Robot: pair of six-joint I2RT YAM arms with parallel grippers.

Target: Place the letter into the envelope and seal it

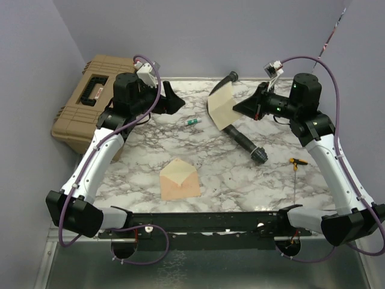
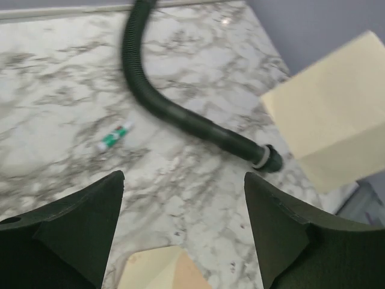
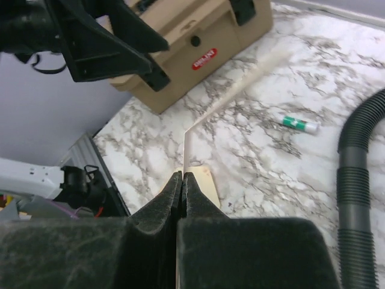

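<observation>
My right gripper is holding the letter, which bends away at its crease. My left gripper should pinch the letter flat before it goes into the envelope.
My right gripper hangs above the far middle of the table, shut on the letter, a pale creased sheet held up in the air. In the right wrist view the shut gripper pinches the letter, which shows edge-on. The letter also fills the right side of the left wrist view. My left gripper is open and empty, a short way left of the letter, its jaws wide apart. The envelope lies flat near the front of the table, flap open and cream inside showing; it appears below both grippers.
A tan toolbox sits at the far left edge. A black corrugated hose runs across the far right part of the table. A small green-and-white tube lies near the middle, and a yellow-handled screwdriver on the right.
</observation>
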